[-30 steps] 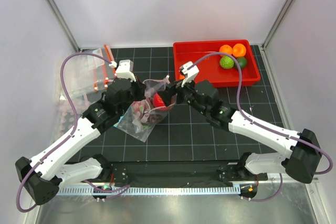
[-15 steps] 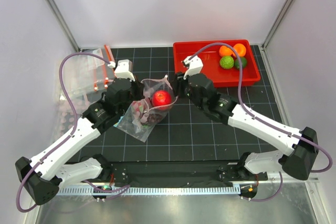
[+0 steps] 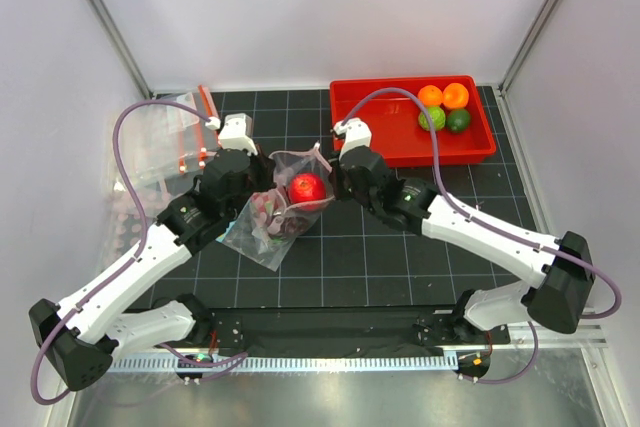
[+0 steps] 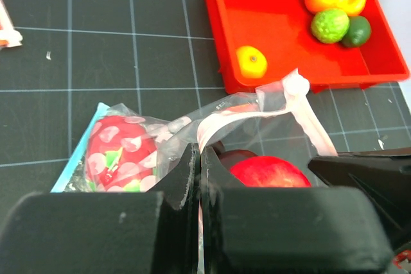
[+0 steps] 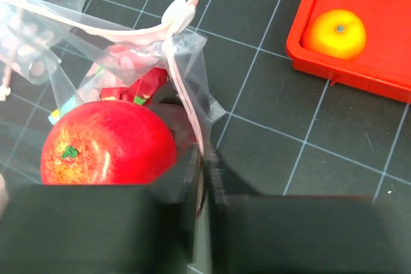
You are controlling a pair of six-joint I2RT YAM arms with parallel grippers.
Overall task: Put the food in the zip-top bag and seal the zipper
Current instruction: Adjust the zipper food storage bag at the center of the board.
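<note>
I should lift the rims (image 3: pixel 278 156) with my left gripper and my right gripper, because the red fruit (image 3: pixel 307 189) is in the bag's opening and needs to settle deeper before sealing.
The dotted zip-top bag (image 3: pixel 262 230) lies mid-table with its mouth held apart. A red round fruit (image 3: pixel 307 187) sits in the mouth, and a pink dragon fruit (image 4: pixel 119 155) lies deeper inside. My left gripper (image 4: pixel 200 152) is shut on the bag's left rim, with the film pinched between its fingers. My right gripper (image 5: pixel 204 153) is shut on the right rim, just beside the red fruit (image 5: pixel 106 142). The pale pink zipper strip (image 5: pixel 183 88) curls up from the right jaws. A dark round food in the bag shows through the film.
A red bin (image 3: pixel 370 112) stands at the back right, holding orange and green toy fruits (image 3: pixel 445 107) and a yellow one (image 4: pixel 251 61) near its front corner. A plain clear bag (image 3: pixel 160 137) lies at the back left.
The right gripper drew back, then closed on the bag's right rim. The left gripper kept its hold and stayed put.
</note>
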